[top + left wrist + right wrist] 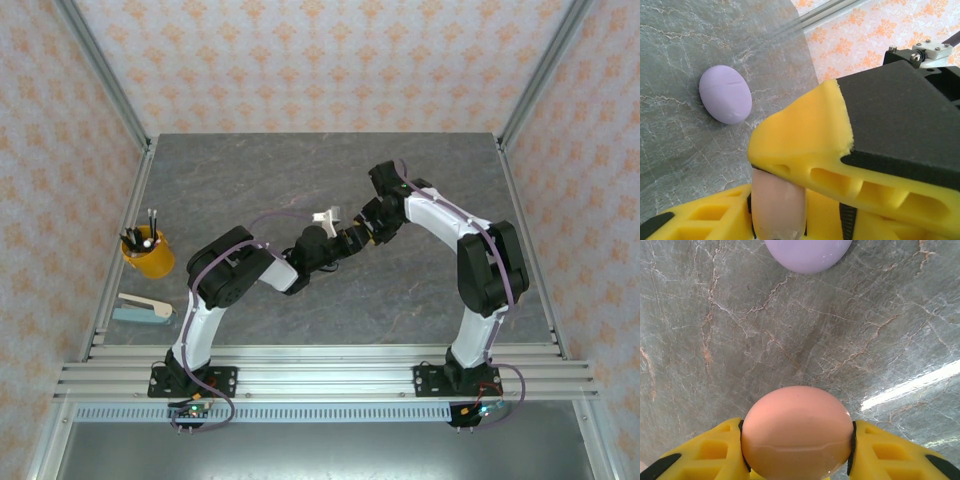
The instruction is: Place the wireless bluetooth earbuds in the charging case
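The closed charging case (797, 432) is clamped by both sides in my right gripper, so my left gripper should hold the case (778, 205) while my right one opens its lid.
My right gripper (797, 460) is shut on a pale pink round charging case (797, 430), a yellow finger pressed to each side, held above the grey marble table (740, 340). The case's lid seam looks closed. My left gripper (800, 215) has come up to the same case (777, 205), seen edge-on. Its left pad touches the case and a gap shows at its right pad. A finger of the right gripper (805, 145) crosses just above. A pale purple case (725, 94) lies closed on the table beyond (807, 252). The two grippers meet mid-table (352, 238). The earbuds are hidden.
A yellow cup of pens (148, 252) and a white and teal stapler (143, 307) stand at the table's left edge. Aluminium posts (105, 75) and patterned walls enclose the table. A rail (320, 365) runs along the near edge.
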